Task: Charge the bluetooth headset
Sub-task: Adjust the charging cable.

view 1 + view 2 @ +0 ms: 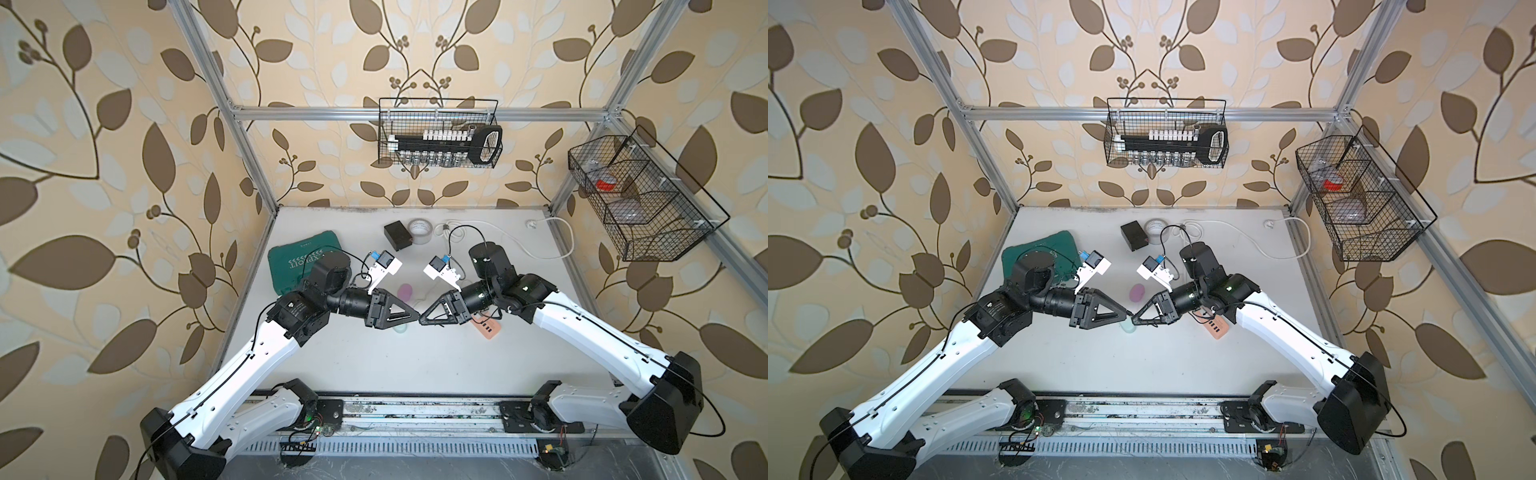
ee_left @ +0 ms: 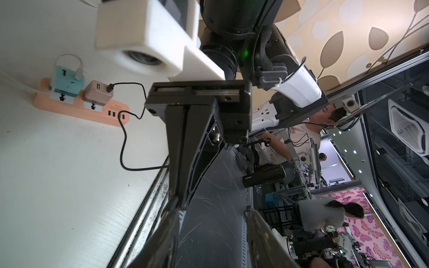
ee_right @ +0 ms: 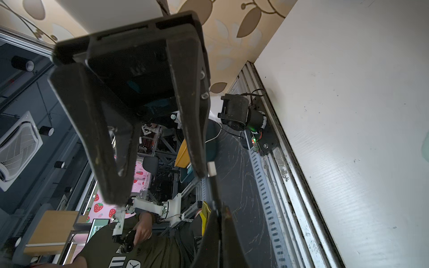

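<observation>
The charging cable's plug (image 3: 214, 189) sticks out at a slant from my right gripper's fingers, so my left gripper should hold the plug (image 3: 211, 169) while my right gripper turns and takes it straight.
In both top views my two grippers meet tip to tip above the table's middle. My left gripper (image 1: 415, 319) (image 2: 211, 208) is open, and nothing shows between its fingers. My right gripper (image 1: 421, 321) (image 3: 217, 206) is shut on the end of a thin black charging cable (image 2: 121, 148). A small white piece (image 3: 211, 168) sticks out past its tips, beside one left finger. The cable comes from a beige adapter (image 2: 97, 95) in a peach power strip (image 1: 487, 329). A pink oval (image 1: 405, 291) and a mint oval (image 1: 1128, 328) lie below the grippers. I cannot tell which one is the bluetooth headset.
A green tool case (image 1: 299, 266) lies at the left. A black box (image 1: 398, 235), a tape roll (image 1: 419, 228) and a white cord (image 1: 519, 241) sit at the back. Wire baskets (image 1: 438, 133) (image 1: 636, 199) hang on the walls. A teal adapter (image 2: 67, 83) is also in the strip.
</observation>
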Robot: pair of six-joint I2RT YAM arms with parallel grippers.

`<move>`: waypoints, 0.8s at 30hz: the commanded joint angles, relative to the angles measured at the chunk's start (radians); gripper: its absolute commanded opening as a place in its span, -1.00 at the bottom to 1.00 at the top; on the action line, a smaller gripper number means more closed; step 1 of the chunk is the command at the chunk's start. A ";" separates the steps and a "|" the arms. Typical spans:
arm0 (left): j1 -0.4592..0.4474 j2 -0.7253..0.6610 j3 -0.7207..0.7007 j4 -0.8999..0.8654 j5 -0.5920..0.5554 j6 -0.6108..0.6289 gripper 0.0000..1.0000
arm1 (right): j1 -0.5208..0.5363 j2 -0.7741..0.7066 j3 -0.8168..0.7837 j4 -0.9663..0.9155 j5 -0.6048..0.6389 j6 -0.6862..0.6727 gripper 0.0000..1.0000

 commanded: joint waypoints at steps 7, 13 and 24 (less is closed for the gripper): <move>0.010 -0.004 0.018 -0.071 0.004 0.079 -0.09 | 0.019 0.016 0.012 0.061 -0.042 0.028 -0.90; 0.011 -0.030 0.017 -0.131 -0.053 0.109 0.15 | 0.017 0.004 0.021 0.041 -0.029 0.018 -0.90; 0.012 -0.036 0.018 -0.094 -0.086 0.082 0.75 | 0.019 -0.012 0.007 0.052 -0.055 0.026 -0.90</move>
